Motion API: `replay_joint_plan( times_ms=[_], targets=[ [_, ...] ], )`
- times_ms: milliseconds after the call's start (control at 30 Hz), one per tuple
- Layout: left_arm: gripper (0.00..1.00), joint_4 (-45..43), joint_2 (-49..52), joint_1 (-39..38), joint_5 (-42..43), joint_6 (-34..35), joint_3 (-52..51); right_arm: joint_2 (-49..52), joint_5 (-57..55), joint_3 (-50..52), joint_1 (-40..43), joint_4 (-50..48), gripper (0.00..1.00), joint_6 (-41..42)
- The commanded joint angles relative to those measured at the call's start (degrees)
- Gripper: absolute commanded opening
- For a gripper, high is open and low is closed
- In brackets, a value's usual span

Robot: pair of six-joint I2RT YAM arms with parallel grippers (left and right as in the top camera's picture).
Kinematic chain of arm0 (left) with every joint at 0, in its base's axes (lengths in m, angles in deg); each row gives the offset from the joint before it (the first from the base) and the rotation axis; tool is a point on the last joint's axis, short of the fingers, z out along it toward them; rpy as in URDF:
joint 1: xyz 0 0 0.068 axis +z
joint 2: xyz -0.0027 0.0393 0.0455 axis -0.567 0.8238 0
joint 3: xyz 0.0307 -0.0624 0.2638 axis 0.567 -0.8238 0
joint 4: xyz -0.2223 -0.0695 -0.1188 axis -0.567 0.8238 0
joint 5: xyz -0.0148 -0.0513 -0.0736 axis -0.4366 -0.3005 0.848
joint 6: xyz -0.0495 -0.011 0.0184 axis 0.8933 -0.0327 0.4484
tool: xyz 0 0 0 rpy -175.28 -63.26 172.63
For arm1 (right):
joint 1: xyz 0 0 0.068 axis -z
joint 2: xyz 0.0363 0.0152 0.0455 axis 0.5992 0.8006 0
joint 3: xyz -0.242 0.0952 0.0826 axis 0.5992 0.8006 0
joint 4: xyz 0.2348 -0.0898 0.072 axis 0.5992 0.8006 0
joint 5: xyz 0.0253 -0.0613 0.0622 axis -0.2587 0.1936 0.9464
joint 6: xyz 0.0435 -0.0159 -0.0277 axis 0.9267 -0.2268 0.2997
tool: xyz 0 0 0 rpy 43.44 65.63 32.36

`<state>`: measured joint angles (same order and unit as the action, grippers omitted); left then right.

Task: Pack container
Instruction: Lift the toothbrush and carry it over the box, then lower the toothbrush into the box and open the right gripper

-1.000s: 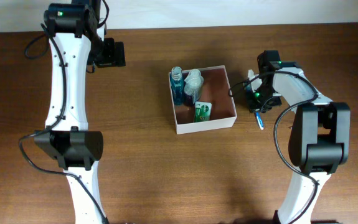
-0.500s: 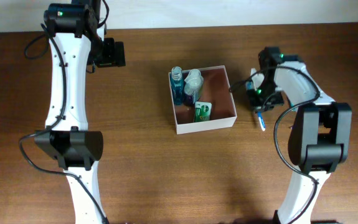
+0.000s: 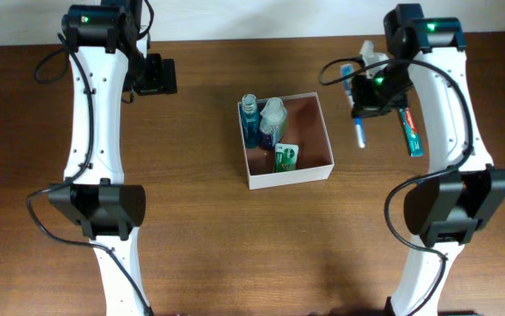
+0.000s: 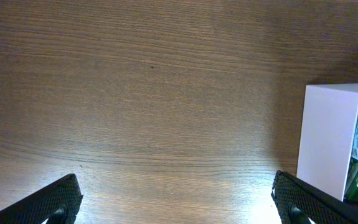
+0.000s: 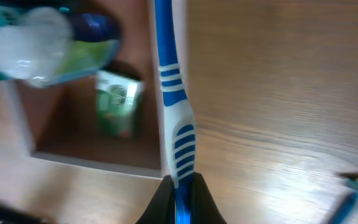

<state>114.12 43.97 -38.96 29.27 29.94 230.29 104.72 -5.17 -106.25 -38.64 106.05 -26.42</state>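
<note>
I should go on moving the raised toothbrush with my right gripper over the green packet (image 3: 285, 158) and release it there, as the container's bottom is open beside the clear bottle (image 3: 307, 125).
The container (image 3: 326, 167) is a square white box with a reddish-brown inside, at mid table. It holds a blue bottle (image 3: 250, 120), a clear bottle (image 3: 272, 114) and a green packet (image 3: 285, 157). My right gripper (image 3: 364, 81) is raised to the right of the container's back corner. It is shut on a blue and white toothbrush (image 5: 169, 81) that points over the container's right wall (image 5: 91, 163). My left gripper (image 4: 179, 208) is open and empty over bare wood, with the container's white wall (image 4: 325, 137) to its right.
The blue and white toothbrush is held up in my right gripper, right of the container. A red and green toothpaste tube (image 3: 410, 132) lies further right. The left arm (image 3: 94, 105) stands at the far left.
My right gripper has risen from the table beside the container and moved toward the back, with the toothbrush in its jaws. The toothpaste tube is now uncovered. The left arm has not moved.
</note>
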Motion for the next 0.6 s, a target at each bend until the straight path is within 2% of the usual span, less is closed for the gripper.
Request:
replay_joint_plan(
  times_ms=[0, 67, 133, 300, 567],
  targets=[
    [0.99, 0.04, -1.77, 0.09, 0.42, 0.50, -0.15, -0.33, 5.09, 0.35, -3.69, -0.87, 0.04, 5.79],
    [0.99, 0.04, -1.77, 0.09, 0.42, 0.50, -0.15, -0.33, 5.03, 0.68, -5.09, -1.60, 0.04, 9.49],
    [0.99, 0.04, -1.77, 0.09, 0.42, 0.50, -0.15, -0.33, 2.54, 0.76, -6.56, -2.40, 0.04, 18.84],
    [0.99, 0.04, -1.77, 0.09, 0.42, 0.50, -0.15, -0.33, 0.11, 0.76, -6.91, -1.57, 0.04, 34.05],
    [0.99, 0.04, -1.75, 0.09, 0.42, 0.50, -0.15, -0.33, -1.57, 0.76, -9.16, -1.14, 0.04, 40.96]
  ],
)
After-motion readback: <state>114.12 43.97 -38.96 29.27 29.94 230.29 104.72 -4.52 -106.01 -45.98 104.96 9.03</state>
